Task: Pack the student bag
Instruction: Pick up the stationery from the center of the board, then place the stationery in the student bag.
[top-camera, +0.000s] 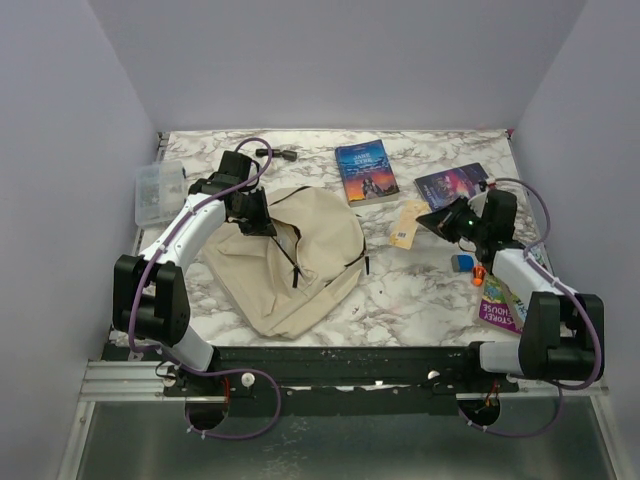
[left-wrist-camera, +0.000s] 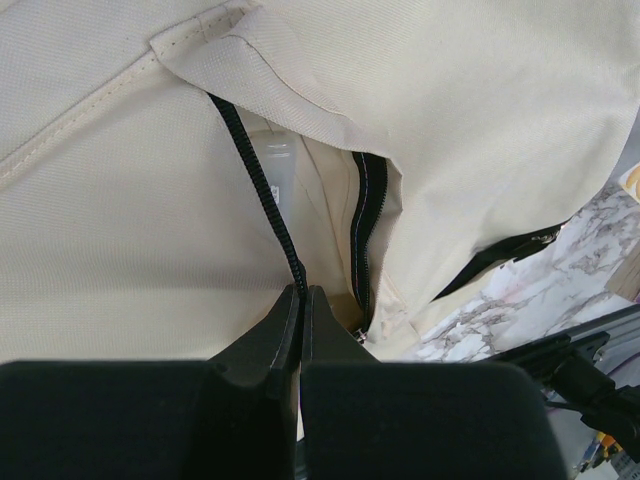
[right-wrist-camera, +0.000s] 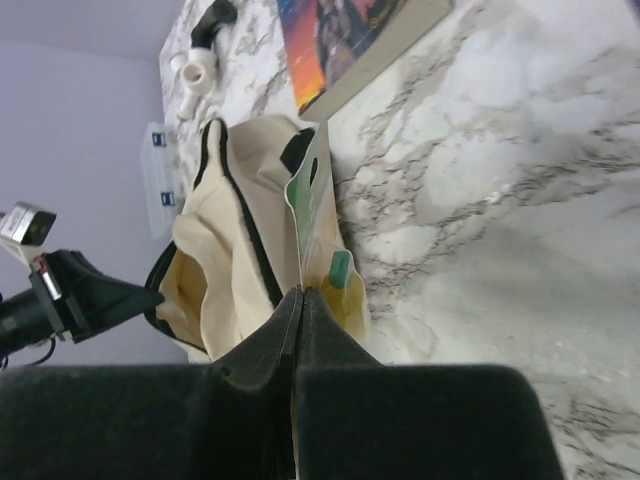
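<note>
My right gripper should keep carrying the packet to the bag's opening (top-camera: 289, 238) until the packet sits inside, because the opening is wide open and my left gripper is holding the black zipper edge (top-camera: 287, 256).
The beige canvas student bag (top-camera: 300, 262) lies at the left middle of the table, its black zipper open. My left gripper (top-camera: 262, 222) is at the bag's upper left and is shut on the black zipper edge (left-wrist-camera: 262, 180) of the opening (left-wrist-camera: 330, 200); the jaws (left-wrist-camera: 301, 292) pinch it, holding the opening apart. My right gripper (top-camera: 428, 219) is to the right of the bag and is shut on a thin flat yellow and green packet (top-camera: 407, 225). In the right wrist view the packet (right-wrist-camera: 315, 215) stands edge-on from the shut jaws (right-wrist-camera: 302, 292), with the bag (right-wrist-camera: 225, 250) behind it.
A blue book (top-camera: 365, 170) and a dark book (top-camera: 452, 185) lie at the back. A purple book (top-camera: 500, 305), a blue eraser (top-camera: 461, 262) and a small orange item (top-camera: 479, 273) lie at the right. A clear plastic box (top-camera: 160, 192) stands at far left.
</note>
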